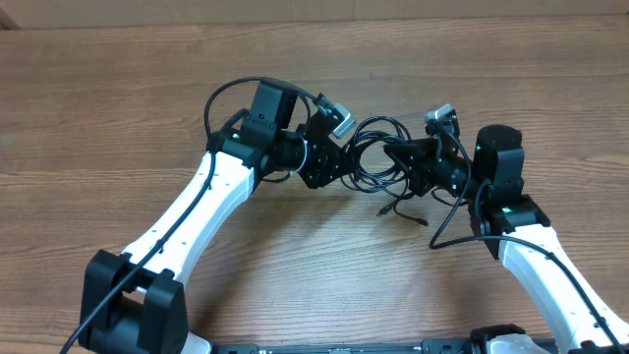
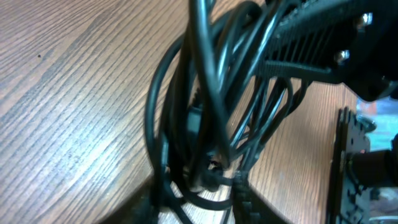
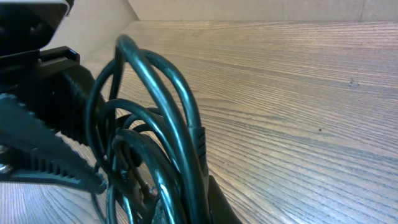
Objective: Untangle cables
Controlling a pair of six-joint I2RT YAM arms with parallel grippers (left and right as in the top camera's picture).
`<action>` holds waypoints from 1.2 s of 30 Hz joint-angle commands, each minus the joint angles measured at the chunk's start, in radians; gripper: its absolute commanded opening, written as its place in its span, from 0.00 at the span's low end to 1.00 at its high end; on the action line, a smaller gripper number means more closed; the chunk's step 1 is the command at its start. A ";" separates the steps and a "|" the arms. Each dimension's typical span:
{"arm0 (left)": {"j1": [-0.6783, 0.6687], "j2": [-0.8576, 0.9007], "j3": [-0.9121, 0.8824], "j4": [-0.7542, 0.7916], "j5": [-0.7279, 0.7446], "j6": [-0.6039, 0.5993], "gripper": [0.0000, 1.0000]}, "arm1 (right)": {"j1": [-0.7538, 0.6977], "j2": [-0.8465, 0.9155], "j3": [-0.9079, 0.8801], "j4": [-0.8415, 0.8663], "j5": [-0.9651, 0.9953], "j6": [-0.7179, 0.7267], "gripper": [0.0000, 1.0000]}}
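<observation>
My right gripper is closed on several looped cables (image 3: 152, 127), so next my left gripper grips the coil's opposite side (image 1: 352, 163) first. Then my right gripper should open and take a loose cable.
The cables (image 1: 373, 128) are a tangle of thin black cords lying between my two grippers at the middle of the wooden table (image 1: 118, 88). A loose end with a small plug (image 1: 423, 223) trails toward the front. My left gripper (image 1: 332, 167) is at the tangle's left side. In the left wrist view its fingers (image 2: 199, 199) close around a knot of the cables (image 2: 205, 93). My right gripper (image 1: 398, 157) is at the tangle's right side. In the right wrist view its fingers (image 3: 180, 205) are shut on looped cables (image 3: 180, 106) that rise from them.
The right gripper's ribbed finger (image 2: 311, 31) crosses the top of the left wrist view. The left gripper's finger (image 3: 37, 143) fills the left of the right wrist view. The thicker arm wires (image 1: 221, 98) loop behind the left arm. A cardboard wall (image 1: 491, 10) edges the table's back.
</observation>
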 commanded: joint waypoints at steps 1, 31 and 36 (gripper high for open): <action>-0.001 -0.015 -0.002 0.008 0.026 0.010 0.46 | -0.003 -0.011 0.014 0.008 -0.004 -0.007 0.04; -0.003 -0.015 -0.002 0.076 0.026 -0.059 0.34 | -0.003 -0.011 0.014 0.007 -0.052 -0.007 0.04; -0.003 -0.015 -0.002 0.084 0.026 -0.063 0.29 | -0.002 -0.011 0.014 0.006 -0.074 -0.007 0.04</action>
